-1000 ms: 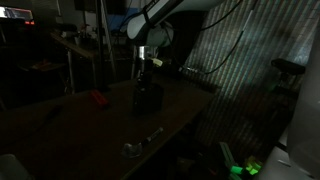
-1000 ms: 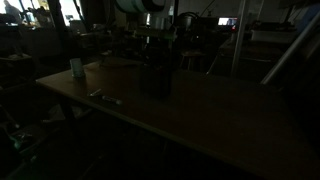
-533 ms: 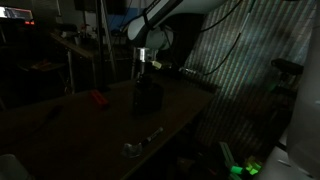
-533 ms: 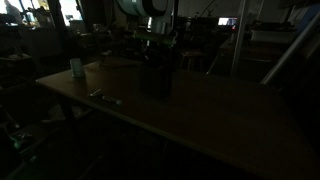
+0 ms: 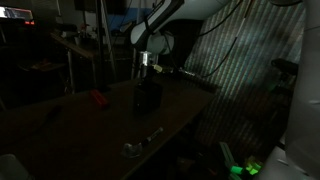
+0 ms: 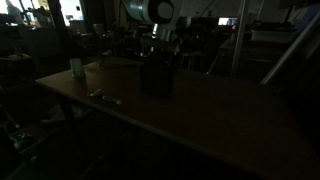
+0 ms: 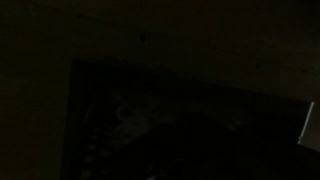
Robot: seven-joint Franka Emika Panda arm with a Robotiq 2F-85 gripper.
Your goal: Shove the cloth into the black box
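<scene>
The cloth (image 7: 133,122) is within the sides of the black box, so my gripper goes on up until its fingers are well above the box's opening (image 5: 149,85), and then opens.
The scene is very dark. The black box (image 5: 147,97) stands upright on the table in both exterior views, also as the black box (image 6: 157,78). My gripper (image 5: 147,68) hangs straight above its top, fingers down at the opening; it is shut, and too dark to tell whether it holds anything. In the wrist view a dark square outline fills the frame, with a faint pale wrinkled patch inside that looks like the cloth (image 7: 128,115). The cloth does not show in the exterior views. My fingers cannot be made out in the wrist view.
A small red object (image 5: 97,98) lies left of the box. A shiny metal item (image 5: 135,148) rests near the table's front edge. A pale cup (image 6: 76,68) and small bits (image 6: 103,97) sit on the table (image 6: 220,120). Stands and cables crowd the background.
The arm has shifted slightly above the box. The box and the other objects have not moved.
</scene>
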